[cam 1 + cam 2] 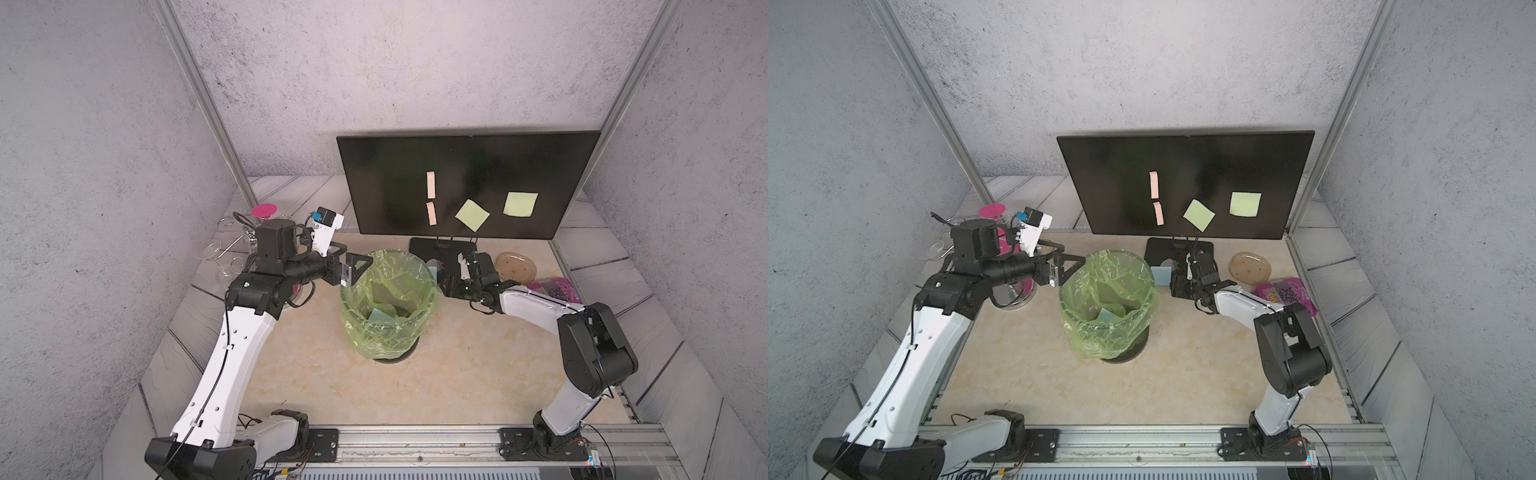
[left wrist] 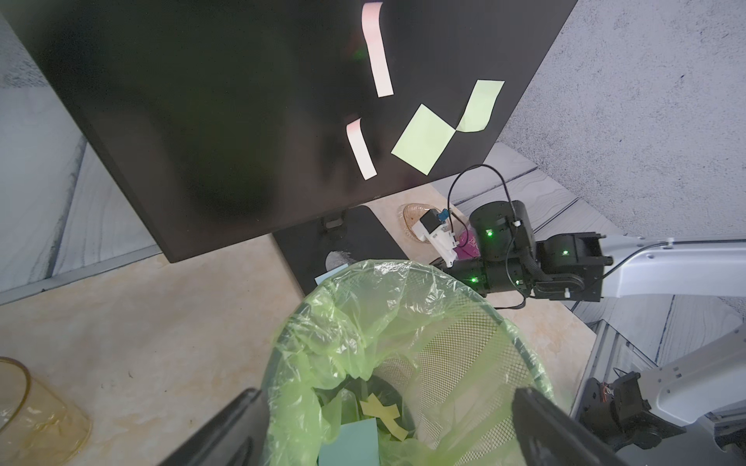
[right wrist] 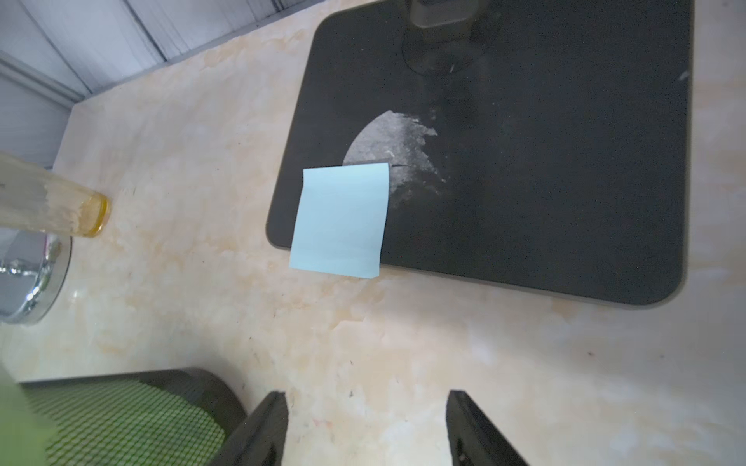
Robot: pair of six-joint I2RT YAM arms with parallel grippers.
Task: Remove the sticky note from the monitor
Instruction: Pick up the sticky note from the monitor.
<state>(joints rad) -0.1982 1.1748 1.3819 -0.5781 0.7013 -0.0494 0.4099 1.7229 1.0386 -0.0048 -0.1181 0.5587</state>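
Observation:
My right gripper should keep moving toward where the light blue sticky note's corner sticks out past the black base plate's edge (image 3: pixel 398 268), until its fingers pinch that corner (image 3: pixel 373 270).
The monitor (image 1: pixel 395 174) stands at the back with two pink strips (image 1: pixel 431 184) and two green sticky notes (image 1: pixel 472 214) stuck on its screen. A light blue sticky note (image 3: pixel 339 220) lies flat on a corner of the black base plate (image 3: pixel 524 181), overhanging the table. My right gripper (image 3: pixel 367 403) hovers low over the table a short way from that note, open and empty. Over the left rim of the green-lined bin (image 1: pixel 388 307), my left gripper (image 2: pixel 387 427) is wide open with nothing held. Blue and yellow notes (image 2: pixel 355 441) lie inside the bin.
A brown oval dish (image 1: pixel 515 266) and a purple packet (image 1: pixel 552 289) sit at the right of the base. A rack with clear glasses (image 1: pixel 232 249) and a pink disc (image 1: pixel 265 210) stands behind the left arm. Walls close in on both sides.

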